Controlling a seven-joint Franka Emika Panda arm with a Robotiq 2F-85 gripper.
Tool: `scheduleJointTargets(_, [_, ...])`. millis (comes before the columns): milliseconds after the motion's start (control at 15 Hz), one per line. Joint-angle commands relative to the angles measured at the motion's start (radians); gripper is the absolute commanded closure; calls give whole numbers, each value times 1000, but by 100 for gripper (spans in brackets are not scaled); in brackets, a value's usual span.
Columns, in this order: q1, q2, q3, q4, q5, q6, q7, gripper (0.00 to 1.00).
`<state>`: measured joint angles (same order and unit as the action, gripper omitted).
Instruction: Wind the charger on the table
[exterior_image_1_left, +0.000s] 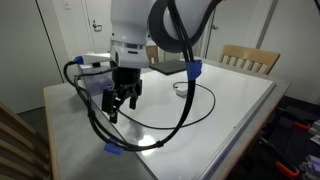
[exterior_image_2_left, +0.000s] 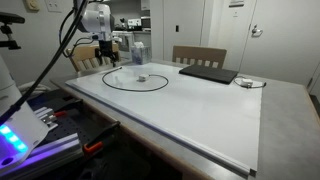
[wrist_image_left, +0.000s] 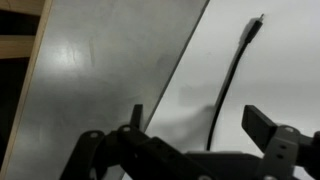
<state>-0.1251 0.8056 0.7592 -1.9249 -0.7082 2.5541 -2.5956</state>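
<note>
Next, I turn to line up with the cable and move inward over the cable's tip (wrist_image_left: 258, 21), because the cable slants (wrist_image_left: 231, 78) toward the end of one finger while my gripper hangs by the table's edge.
The charger (exterior_image_2_left: 136, 91) lies as one wide loop of thin black cable on the white table (exterior_image_2_left: 200, 120), with a small white block (exterior_image_2_left: 141, 77) inside the loop. In an exterior view the loop (exterior_image_1_left: 210, 105) spreads to the right of my gripper (exterior_image_1_left: 122, 102). The gripper hangs open just above the table's corner region, holding nothing. In the wrist view a stretch of the cable (wrist_image_left: 230, 85) runs up the white top between my fingertips (wrist_image_left: 265, 125), ending in a small tip near the upper edge. The gripper (wrist_image_left: 200, 125) is not touching it.
A flat dark slab (exterior_image_2_left: 207, 73) lies at the table's back, a small white object (exterior_image_2_left: 245, 82) beside it. A wooden chair (exterior_image_2_left: 198, 55) stands behind the table. The robot's thick black cables (exterior_image_1_left: 185, 120) hang over the table. The grey border (wrist_image_left: 100, 80) runs along the edge under the gripper.
</note>
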Motion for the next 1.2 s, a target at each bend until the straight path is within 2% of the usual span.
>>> scheduleJointTargets(0, [-10,4,0,-2,-4,12,-10,0])
scheduleJointTargets(133, [-16,10,-4,5,-3,39,1,0])
scheduleJointTargets(200, [42,-25,-72,3,80,80,-37,0])
scheduleJointTargets(267, [1,19,-32,21,14,68,15,0])
scheduleJointTargets(333, [81,-18,-126,25,101,114,-15,0])
scheduleJointTargets(533, [147,-9,-210,40,159,191,-2,0])
scheduleJointTargets(733, [261,-30,-300,33,218,226,15,0])
scheduleJointTargets(1000, [426,-81,-430,32,192,204,117,0])
scheduleJointTargets(1133, [462,-91,-443,24,193,205,143,0])
